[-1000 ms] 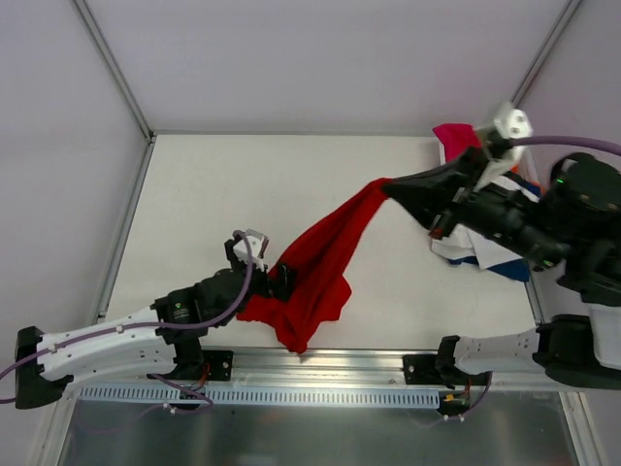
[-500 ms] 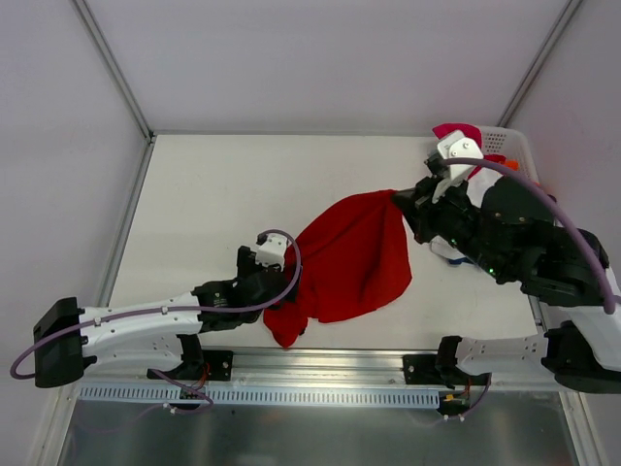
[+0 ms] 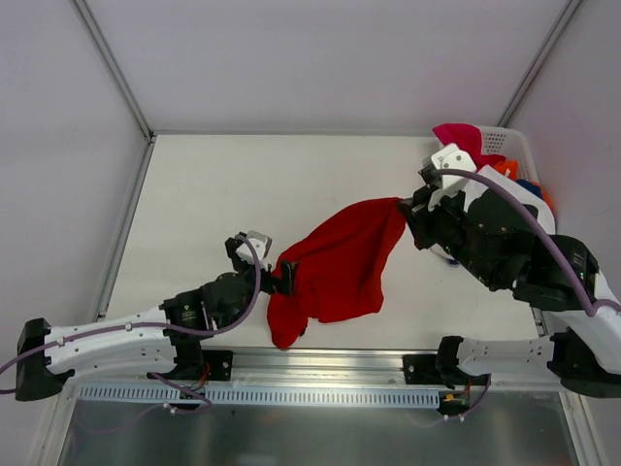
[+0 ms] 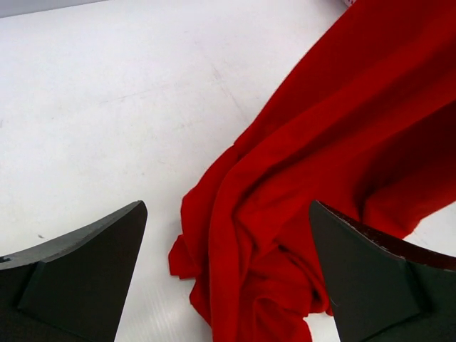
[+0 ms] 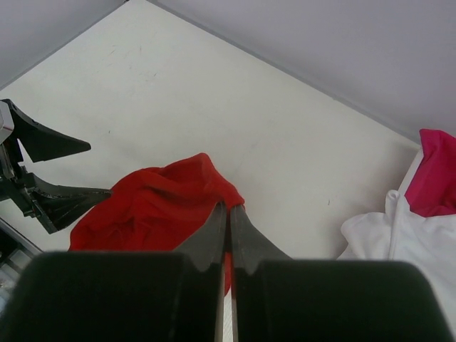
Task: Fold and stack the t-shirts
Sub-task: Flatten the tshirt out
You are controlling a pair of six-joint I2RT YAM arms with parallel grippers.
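Note:
I should lower my right gripper's t-shirt corner and pinch only the t-shirt's outer tip (image 4: 181,262) with my left gripper, as the red t-shirt's folds (image 4: 249,249) bunch between its fingers.
The red t-shirt (image 3: 340,262) hangs stretched across the table's middle, its lower end bunched near the front edge. My right gripper (image 3: 403,206) is shut on its upper right corner and holds it up; the wrist view shows the cloth (image 5: 153,206) pinched between the closed fingers (image 5: 229,214). My left gripper (image 3: 288,275) is open at the shirt's left edge, jaws spread wide around crumpled red folds (image 4: 285,235), not gripping. A magenta tee (image 3: 458,136), a white tee (image 5: 399,235), and orange and blue ones lie in the basket.
The white perforated basket (image 3: 500,141) stands at the table's far right, partly hidden by my right arm. A metal rail (image 3: 320,364) runs along the front edge. The table (image 3: 213,194) has bare surface at left and back.
My left gripper still sits open beside the shirt's left edge. My right gripper lowered with the corner, so the shirt sagged and spread wider.

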